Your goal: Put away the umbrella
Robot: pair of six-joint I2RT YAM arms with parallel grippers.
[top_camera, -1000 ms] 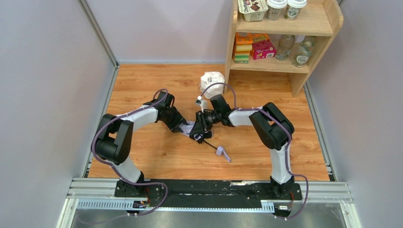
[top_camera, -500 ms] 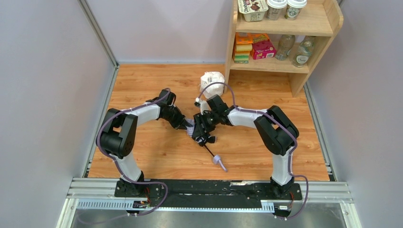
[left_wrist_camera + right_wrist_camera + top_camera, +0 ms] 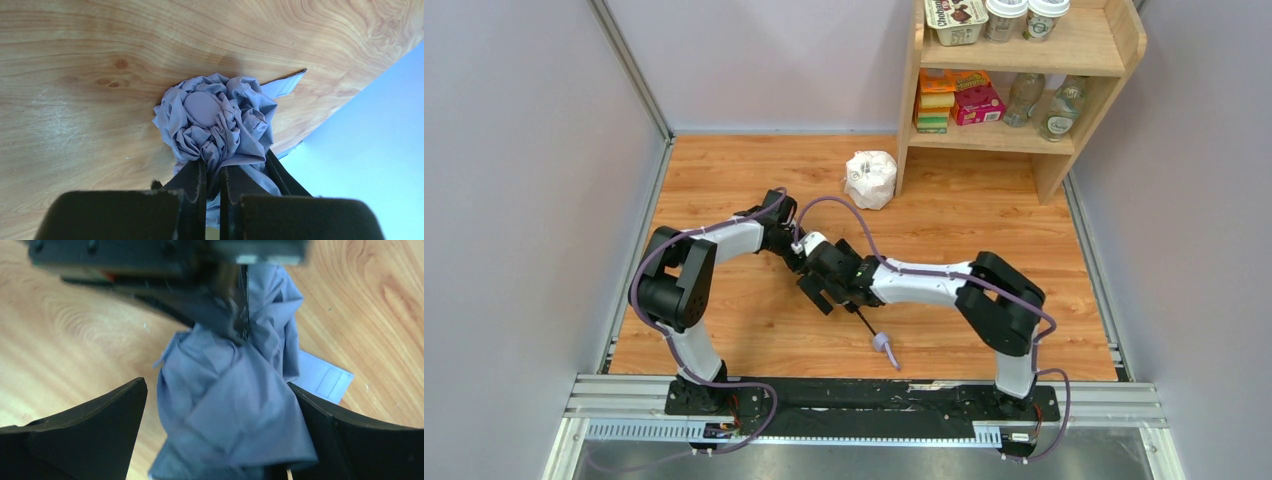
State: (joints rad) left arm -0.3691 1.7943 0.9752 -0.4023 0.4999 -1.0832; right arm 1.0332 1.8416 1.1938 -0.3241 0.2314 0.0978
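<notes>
My left gripper pinches just a fold (image 3: 239,159) near the top cap. My right gripper should clamp the canopy while my left gripper opens around the bunch (image 3: 220,117).
The umbrella lies on the wooden floor with its lavender handle (image 3: 884,345) and thin black shaft (image 3: 863,322) pointing toward the near edge. Its folded lavender canopy (image 3: 215,117) is a crumpled bunch. My left gripper (image 3: 213,169) is shut on a fold of that canopy fabric near the top cap. In the top view the left gripper (image 3: 800,261) meets the right gripper (image 3: 822,291) mid-floor. The right gripper (image 3: 217,385) stands wide open, its fingers either side of the canopy (image 3: 230,405) without pressing it. Both grippers hide most of the canopy in the top view.
A white plastic-wrapped lump (image 3: 871,178) sits on the floor by the foot of a wooden shelf (image 3: 1096,45) at the back right, which holds boxes, tubs and bottles. Grey walls close in the left, back and right sides.
The left gripper has shut on the canopy fabric. The right gripper has opened wide and slid left and nearer along the umbrella. The handle has shifted slightly nearer.
</notes>
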